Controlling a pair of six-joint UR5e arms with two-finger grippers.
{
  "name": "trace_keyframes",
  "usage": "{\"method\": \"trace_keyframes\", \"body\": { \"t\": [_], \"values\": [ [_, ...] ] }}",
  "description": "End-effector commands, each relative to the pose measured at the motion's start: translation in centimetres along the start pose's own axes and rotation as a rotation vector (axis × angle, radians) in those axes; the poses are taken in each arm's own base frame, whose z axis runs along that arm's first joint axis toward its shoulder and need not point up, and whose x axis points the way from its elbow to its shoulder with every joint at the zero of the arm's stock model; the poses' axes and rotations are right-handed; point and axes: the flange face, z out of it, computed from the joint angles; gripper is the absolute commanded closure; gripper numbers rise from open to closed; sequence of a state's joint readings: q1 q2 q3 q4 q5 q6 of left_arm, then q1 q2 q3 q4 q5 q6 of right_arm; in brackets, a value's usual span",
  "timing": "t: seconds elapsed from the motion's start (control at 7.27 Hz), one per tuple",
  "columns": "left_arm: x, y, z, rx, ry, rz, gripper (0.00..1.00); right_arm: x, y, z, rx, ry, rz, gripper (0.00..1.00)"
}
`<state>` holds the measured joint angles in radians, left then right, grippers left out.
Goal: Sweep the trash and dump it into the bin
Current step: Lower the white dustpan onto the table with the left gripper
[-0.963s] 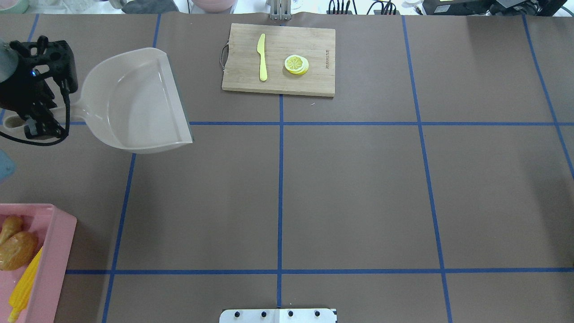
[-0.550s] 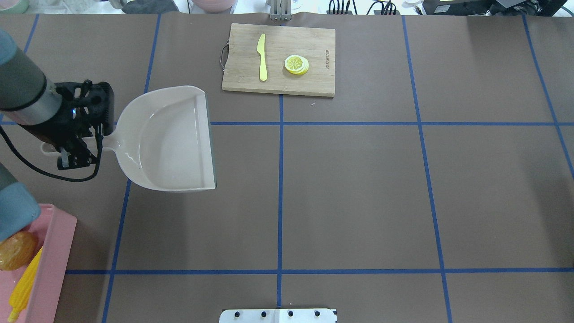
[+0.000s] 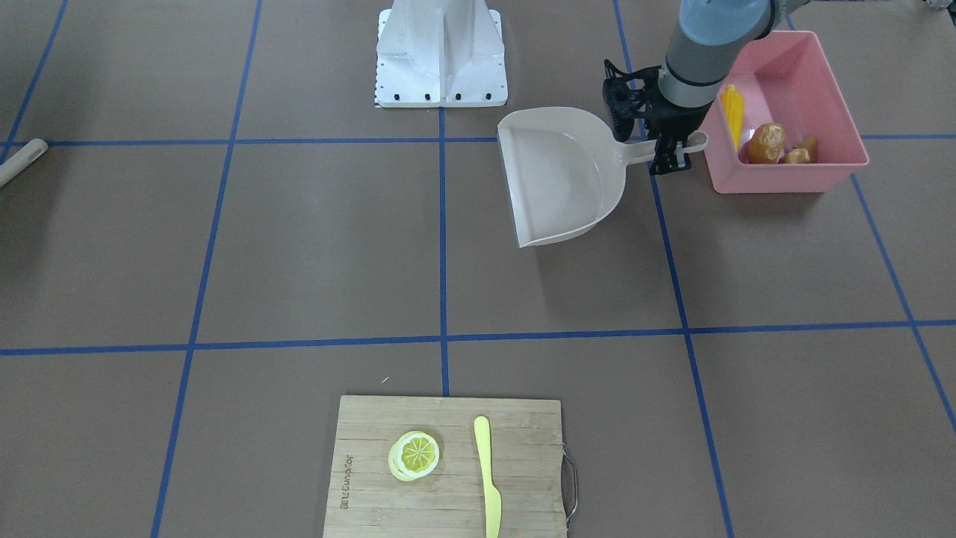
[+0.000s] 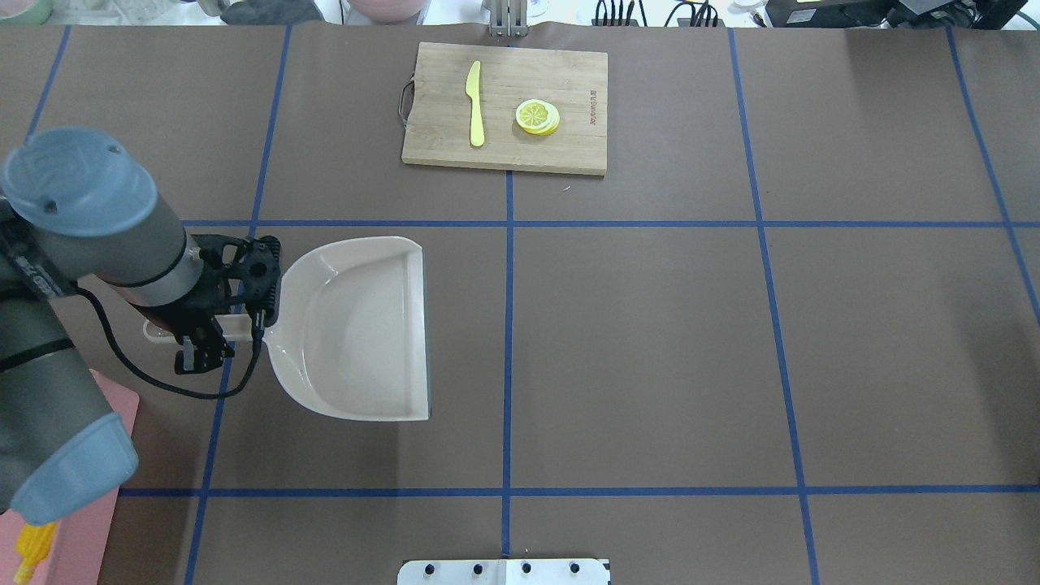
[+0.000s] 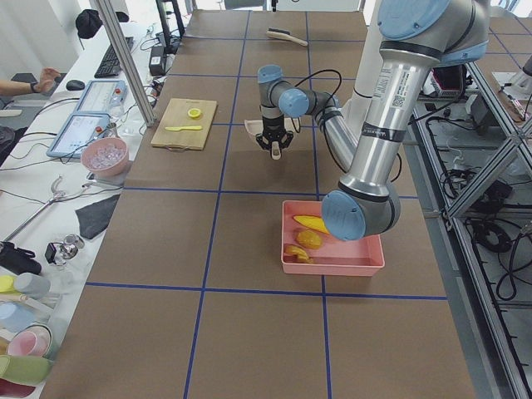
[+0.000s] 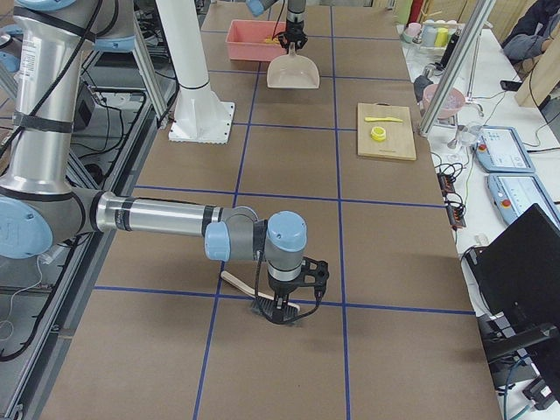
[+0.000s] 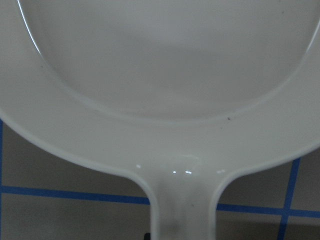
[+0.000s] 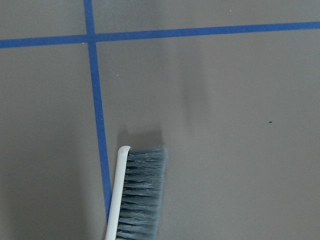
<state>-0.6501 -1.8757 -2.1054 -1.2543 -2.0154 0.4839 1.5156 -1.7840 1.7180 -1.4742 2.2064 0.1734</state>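
Note:
The empty white dustpan point(image 3: 565, 175) is level over clear table point(image 3: 491, 202) beside the pink bin. My left gripper goes on lowering it until its pan lies flat, and then lets go.
The pink bin point(image 3: 784, 178) stands at the table's left end and holds the trash: a yellow corn cob point(image 3: 733, 108), an orange-brown potato point(image 3: 768, 142) and a tan ginger root point(image 3: 799, 155). In the overhead view my arm hides most of the bin point(image 4: 122, 414). My left gripper point(image 4: 213, 329) is shut on the handle of the empty white dustpan point(image 4: 357, 325), which is held level just beside the bin. It also shows in the left wrist view point(image 7: 165, 75). My right gripper point(image 6: 284, 308) is high over the table, above a brush point(image 8: 142, 195). I cannot tell whether it is open or shut.
A wooden cutting board point(image 4: 504, 106) at the far middle carries a pale yellow knife point(image 4: 474, 101) and a lemon slice point(image 4: 537, 116). The robot's base plate point(image 4: 504, 571) is at the near edge. The brush handle tip point(image 3: 22, 161) shows at the front view's left edge.
My left arm carried the dustpan from the far left corner toward the robot and rightward, and turned it so its mouth faces straight right. My arm now covers most of the bin from above.

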Motion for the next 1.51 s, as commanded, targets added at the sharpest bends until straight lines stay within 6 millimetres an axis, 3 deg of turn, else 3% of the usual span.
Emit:
{"method": "trace_keyframes", "body": {
  "t": [0.0, 0.41, 0.83, 0.96, 1.1, 1.38],
  "values": [
    [3.3, -3.8, 4.2, -0.043, 0.003, -0.002, 1.0, 0.3, 0.1, 0.4, -0.007, 0.003, 0.005, 0.0],
    [2.6, -4.6, 7.1, -0.031, 0.001, -0.014, 1.0, 0.5, 0.1, 0.6, -0.012, 0.004, 0.009, 0.0],
    [2.6, -4.6, 7.5, -0.039, 0.005, -0.016, 0.99, 0.4, 0.1, 0.5, -0.011, 0.002, 0.008, 0.0],
    [2.7, -4.9, 7.4, -0.035, 0.003, -0.012, 0.93, 0.4, 0.1, 0.5, -0.011, 0.002, 0.008, 0.0],
    [2.8, -5.1, 7.4, -0.033, 0.005, -0.01, 0.83, 0.4, 0.1, 0.5, -0.011, 0.002, 0.008, 0.0],
    [2.7, -5.8, 6.7, -0.022, 0.0, -0.005, 0.03, 0.4, 0.1, 0.5, -0.011, 0.001, 0.008, 0.0]
  ]
}}
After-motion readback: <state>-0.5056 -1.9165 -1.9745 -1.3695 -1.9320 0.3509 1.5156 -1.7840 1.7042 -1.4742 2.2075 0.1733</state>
